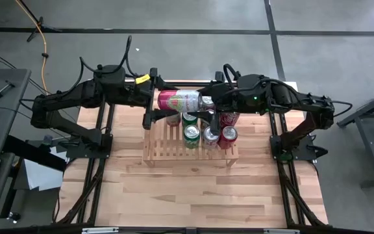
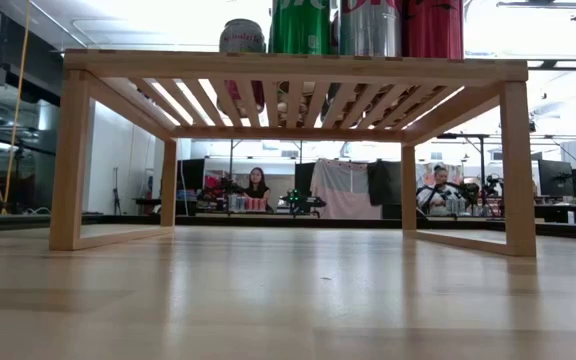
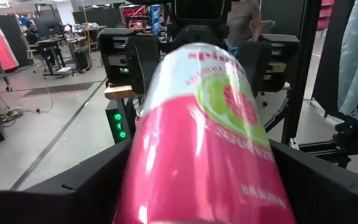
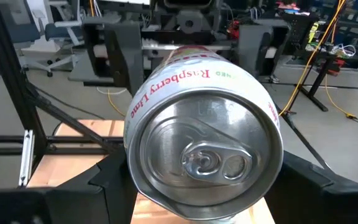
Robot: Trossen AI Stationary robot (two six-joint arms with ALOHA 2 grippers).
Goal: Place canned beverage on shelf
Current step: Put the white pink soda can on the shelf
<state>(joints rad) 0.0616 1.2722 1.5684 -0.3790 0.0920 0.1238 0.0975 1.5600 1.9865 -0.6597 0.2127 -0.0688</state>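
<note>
I should take the pink bottom end (image 1: 165, 99) with my left gripper and tilt the can's lid up first, because the can lies level with its lid (image 4: 207, 152) facing my right gripper.
A pink and white canned beverage (image 1: 179, 101) lies level in the air above the far edge of the shelf (image 1: 167, 148), between my two grippers. My right gripper (image 4: 204, 186) is shut on its lid end. My left gripper (image 3: 197, 193) is shut on the can, with its fingers on either side of the can's pink bottom end. Several cans (image 1: 208, 133) stand upright on the shelf's slats, and their lower parts show above the slatted top (image 2: 288, 68) in the low view. My right gripper pinches the can's side wall near the lid end (image 4: 130, 163) between its two fingers. The fingers come nearly level from the table's right and lie along the can. The lid (image 4: 207, 158) faces the wrist. The can is lifted clear of the shelf, lying level.
The green, silver and red cans stand on the shelf's middle and right, with one more can just left of them at the back; only its leftmost slats (image 1: 158, 140) are bare from front to back. Bare wooden tabletop (image 1: 193, 195) lies in front of the shelf. Black arm frames (image 1: 89, 140) stand at both sides. People sit at desks in the room behind (image 2: 258, 188).
</note>
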